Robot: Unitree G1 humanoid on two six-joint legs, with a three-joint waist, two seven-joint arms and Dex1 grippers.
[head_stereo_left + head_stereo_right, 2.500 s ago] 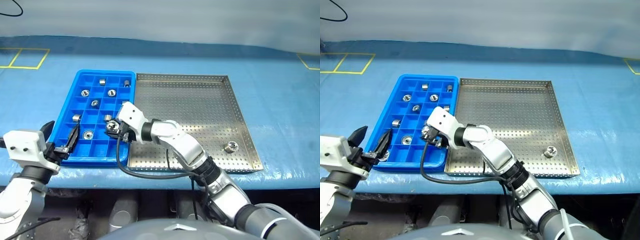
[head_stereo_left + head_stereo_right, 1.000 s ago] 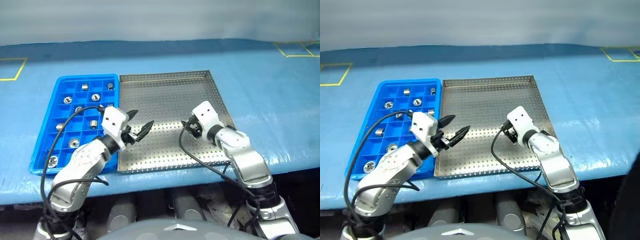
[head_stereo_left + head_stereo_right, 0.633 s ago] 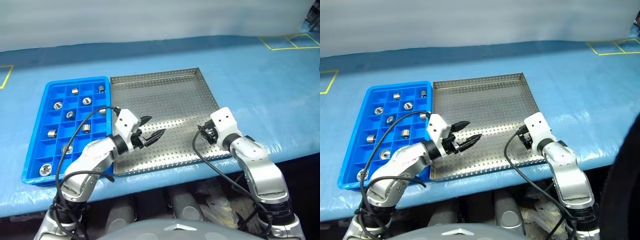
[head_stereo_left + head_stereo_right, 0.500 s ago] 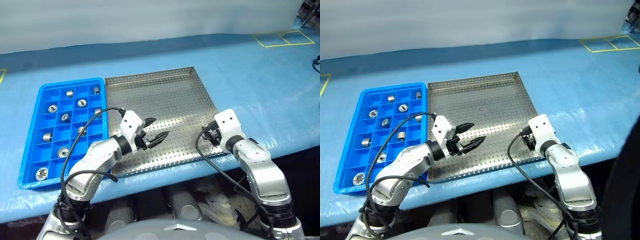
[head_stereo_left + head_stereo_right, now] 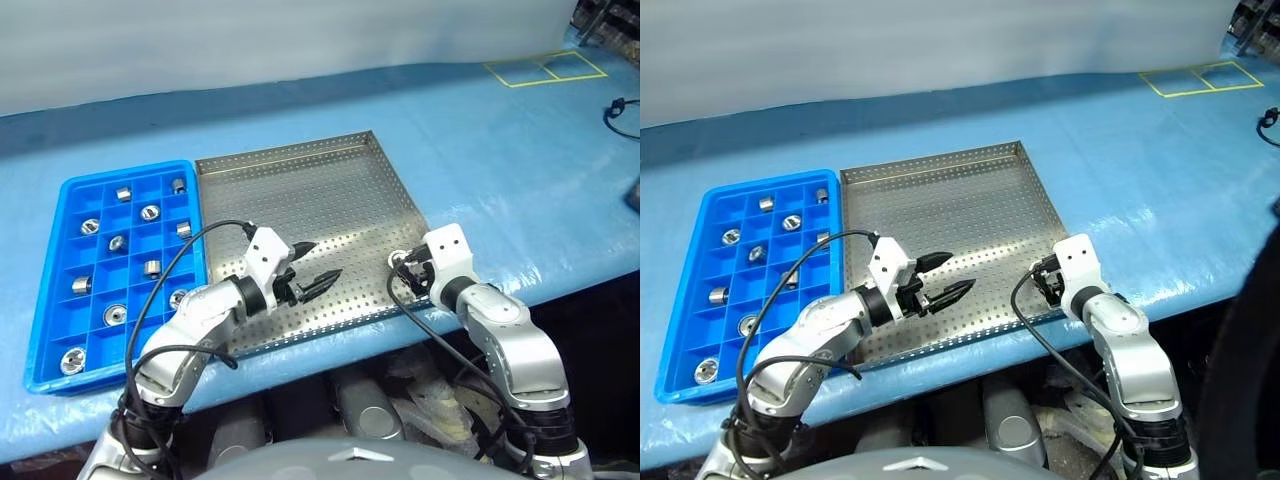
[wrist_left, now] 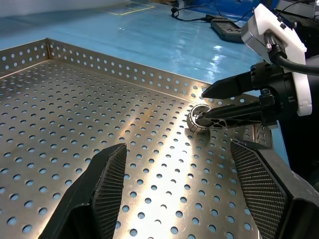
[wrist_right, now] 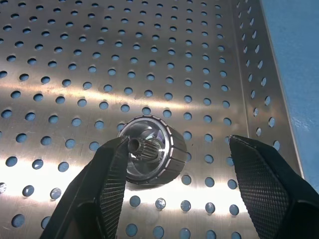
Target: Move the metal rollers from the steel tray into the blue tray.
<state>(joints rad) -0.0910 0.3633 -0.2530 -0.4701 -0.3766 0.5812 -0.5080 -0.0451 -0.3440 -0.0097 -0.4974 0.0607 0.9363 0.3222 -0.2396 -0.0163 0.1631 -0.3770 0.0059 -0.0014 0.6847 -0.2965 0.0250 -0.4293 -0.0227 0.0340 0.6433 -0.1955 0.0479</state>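
Note:
The metal roller (image 7: 152,149) will roll as it falls when I let it go into the blue tray, because it has a round outer side (image 7: 175,153).
One metal roller (image 7: 149,149) lies on the steel tray (image 5: 300,190) near its front right corner. My right gripper (image 7: 179,142) hangs open just over it, with one fingertip (image 7: 117,149) at the roller's edge and the other well clear. From the left wrist, that same gripper (image 6: 201,104) stands at the roller (image 6: 195,121). My left gripper (image 5: 325,258) is open and holds nothing, above the middle front of the steel tray. The blue tray (image 5: 110,176) sits against the steel tray's left side with several rollers (image 5: 150,212) in its compartments.
Both trays rest on a blue table cover, and the steel tray's front rim is close to the table's front edge. Yellow tape marks (image 5: 545,70) and a black cable (image 5: 615,105) lie far right. Black cables loop from both wrists.
The view has swung to the right. My right gripper went right over the steel tray to the roller at the tray's front right corner. My left gripper moved in over the steel tray.

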